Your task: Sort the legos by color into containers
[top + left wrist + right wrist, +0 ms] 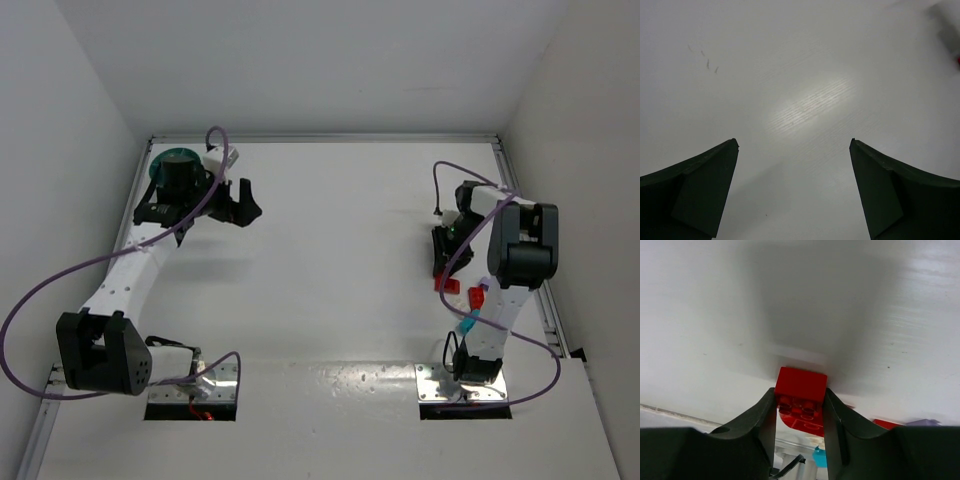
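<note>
The red lego's end pokes out past the right gripper's fingers, so the robot's open left gripper keeps moving to mid-table until it closes on that end.
My right gripper is shut on a red lego, with one finger pressed against each side of it, a little above the table surface. In the top view this gripper points down at the right side of the table, with a red lego at its tip. Close by lie another red lego, a purple one and a cyan one. The teal bowl sits at the far left corner, mostly hidden under my left arm. My left gripper is open over bare table, holding nothing.
The table's raised rim runs along the back, and white walls close in on both sides. Purple cables loop off both arms. The right arm's base plate stands just in front of the loose legos.
</note>
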Robot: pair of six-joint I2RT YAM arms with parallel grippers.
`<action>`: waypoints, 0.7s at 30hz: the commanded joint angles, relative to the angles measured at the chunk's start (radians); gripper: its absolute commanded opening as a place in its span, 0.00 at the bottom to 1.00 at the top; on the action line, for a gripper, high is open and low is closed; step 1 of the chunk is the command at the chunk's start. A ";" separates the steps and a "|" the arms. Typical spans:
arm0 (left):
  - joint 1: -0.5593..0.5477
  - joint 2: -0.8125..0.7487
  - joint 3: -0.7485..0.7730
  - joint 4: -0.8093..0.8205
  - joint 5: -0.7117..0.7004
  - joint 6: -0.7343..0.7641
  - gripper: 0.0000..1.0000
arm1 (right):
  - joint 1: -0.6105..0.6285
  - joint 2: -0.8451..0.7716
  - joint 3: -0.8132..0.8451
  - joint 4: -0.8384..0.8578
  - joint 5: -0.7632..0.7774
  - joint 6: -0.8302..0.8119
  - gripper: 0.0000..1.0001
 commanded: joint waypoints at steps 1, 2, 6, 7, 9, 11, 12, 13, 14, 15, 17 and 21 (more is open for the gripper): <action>-0.004 -0.075 -0.041 0.072 0.071 -0.012 1.00 | 0.017 -0.078 0.042 0.023 -0.074 -0.032 0.12; -0.004 -0.092 -0.081 0.090 0.095 -0.012 1.00 | 0.017 -0.115 0.056 0.014 -0.107 -0.063 0.08; 0.030 -0.196 -0.184 0.227 0.358 -0.109 1.00 | 0.049 -0.171 0.206 -0.104 -0.413 -0.219 0.06; 0.030 -0.212 -0.205 0.267 0.359 -0.145 1.00 | 0.049 -0.181 0.235 -0.133 -0.477 -0.219 0.05; 0.030 -0.253 -0.290 0.431 0.462 -0.276 1.00 | 0.070 -0.156 0.347 -0.262 -0.678 -0.302 0.05; 0.018 -0.310 -0.368 0.556 0.490 -0.370 1.00 | 0.110 -0.119 0.444 -0.340 -0.864 -0.348 0.05; 0.008 -0.324 -0.383 0.642 0.490 -0.439 1.00 | 0.127 -0.118 0.444 -0.350 -0.902 -0.357 0.05; -0.021 -0.333 -0.396 0.676 0.465 -0.467 1.00 | 0.170 -0.129 0.426 -0.339 -0.960 -0.357 0.03; -0.039 -0.342 -0.405 0.708 0.465 -0.490 1.00 | 0.190 -0.138 0.408 -0.339 -0.999 -0.357 0.03; -0.059 -0.342 -0.414 0.727 0.447 -0.504 1.00 | 0.210 -0.160 0.351 -0.278 -1.087 -0.330 0.03; -0.134 -0.330 -0.405 0.727 0.415 -0.492 1.00 | 0.271 -0.183 0.290 -0.185 -1.178 -0.188 0.03; -0.295 -0.267 -0.322 0.594 0.320 -0.295 0.97 | 0.357 -0.168 0.191 -0.001 -1.453 0.035 0.02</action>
